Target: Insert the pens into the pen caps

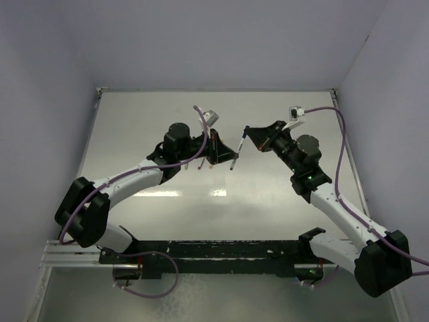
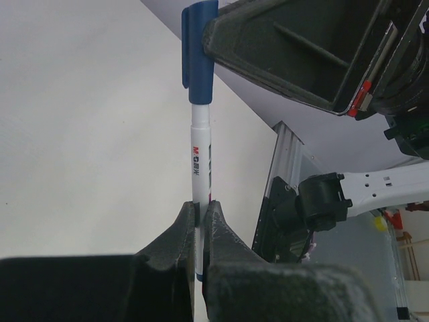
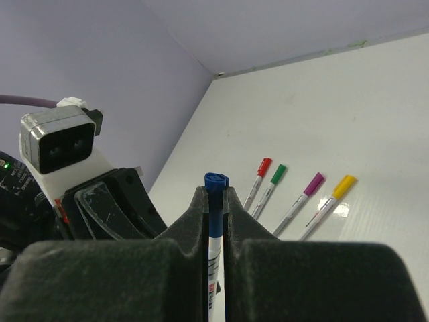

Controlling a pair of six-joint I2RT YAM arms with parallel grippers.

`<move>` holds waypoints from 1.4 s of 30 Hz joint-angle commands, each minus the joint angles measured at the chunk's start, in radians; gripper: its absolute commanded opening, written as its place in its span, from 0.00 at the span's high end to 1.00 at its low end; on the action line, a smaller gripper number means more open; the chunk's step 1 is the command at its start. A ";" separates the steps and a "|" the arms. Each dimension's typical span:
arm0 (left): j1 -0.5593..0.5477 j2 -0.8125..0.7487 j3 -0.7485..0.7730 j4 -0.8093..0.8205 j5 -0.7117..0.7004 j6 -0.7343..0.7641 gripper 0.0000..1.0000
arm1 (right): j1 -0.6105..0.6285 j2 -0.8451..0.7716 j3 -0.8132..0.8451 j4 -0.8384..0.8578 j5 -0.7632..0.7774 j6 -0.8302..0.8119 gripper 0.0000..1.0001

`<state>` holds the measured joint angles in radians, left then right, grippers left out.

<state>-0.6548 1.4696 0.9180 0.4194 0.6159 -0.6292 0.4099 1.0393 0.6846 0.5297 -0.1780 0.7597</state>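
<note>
The blue cap (image 2: 200,70) is straight on the pen's white body, so my right gripper should soon let go of the blue cap and leave it to my left gripper to lay the pen down beside the other capped pens (image 3: 299,206).
My left gripper (image 2: 201,209) is shut on the white barrel of a pen (image 2: 200,161). A blue cap (image 2: 198,54) sits on the pen's far end. My right gripper (image 3: 215,194) is shut on that blue cap (image 3: 216,181), with the barrel (image 3: 213,258) running down between its fingers. In the top view the two grippers, left (image 1: 224,153) and right (image 1: 249,136), meet above the middle of the table with the pen (image 1: 240,143) between them. Capped pens, red (image 3: 258,176), green (image 3: 270,182), purple (image 3: 303,194) and yellow (image 3: 332,198), lie side by side on the table.
The white table (image 1: 268,194) is closed in by lilac walls at the back and both sides. The row of capped pens (image 1: 214,166) lies just below the left gripper. The left wrist camera (image 3: 57,144) stands close to the right gripper.
</note>
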 commanded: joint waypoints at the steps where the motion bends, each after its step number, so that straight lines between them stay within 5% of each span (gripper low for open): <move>1: 0.004 0.005 0.007 0.102 -0.034 -0.017 1.00 | 0.004 -0.010 -0.002 0.043 -0.062 0.026 1.00; 23: 0.034 0.088 0.144 0.161 -0.213 -0.076 1.00 | 0.049 0.113 0.071 -0.336 -0.182 -0.076 1.00; 42: 0.076 0.100 0.173 0.040 -0.227 -0.012 1.00 | 0.144 0.182 0.180 -0.455 0.029 -0.153 0.95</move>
<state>-0.6346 1.5925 1.0050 0.2634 0.5198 -0.6685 0.5034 1.2369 0.8463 0.2630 -0.0910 0.6373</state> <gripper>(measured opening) 0.029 0.035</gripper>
